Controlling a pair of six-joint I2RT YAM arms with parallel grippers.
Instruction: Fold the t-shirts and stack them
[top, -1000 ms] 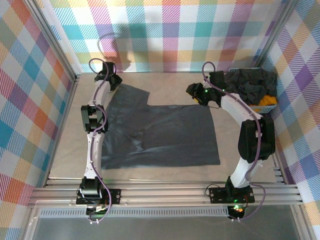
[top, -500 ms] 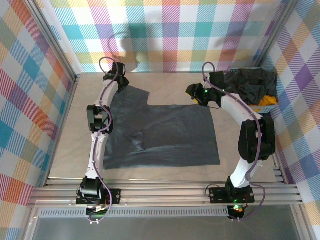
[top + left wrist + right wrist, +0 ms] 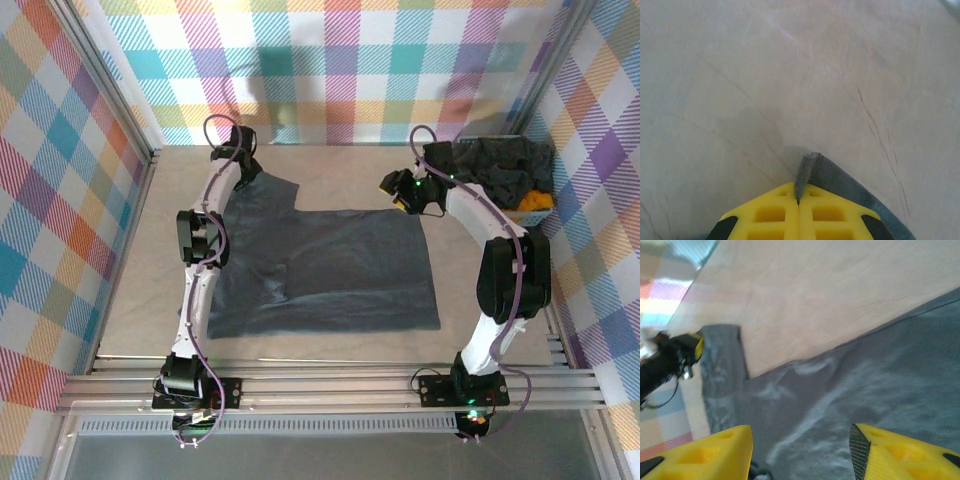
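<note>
I will carry the dark grey t-shirt's far edge (image 3: 350, 212) over, and the cloth lies limp and rippled (image 3: 812, 415), so the t-shirt should fold lengthwise, its near part staying flat.
A plain dark grey t-shirt (image 3: 340, 270) lies partly folded on the table, its near side turned in and one sleeve (image 3: 265, 190) reaching toward the back left. My left gripper (image 3: 243, 167) sits at that sleeve's far corner. In the left wrist view its yellow fingers (image 3: 770, 215) are shut, pinching the sleeve's edge (image 3: 807, 170), which stands up between them. My right gripper (image 3: 395, 193) hovers over the shirt's far right corner, open. In the right wrist view the grey cloth (image 3: 865, 380) lies below its spread fingertips (image 3: 715, 452).
A light blue basket (image 3: 532, 218) at the back right holds a heap of dark t-shirts (image 3: 505, 165) and an orange-yellow one (image 3: 537, 202). Checked walls enclose the table on three sides. Bare beige table (image 3: 340, 170) lies behind the shirt.
My left gripper moved right along the back of the sleeve, came down on its corner and shut on the edge. The right gripper shifted slightly.
</note>
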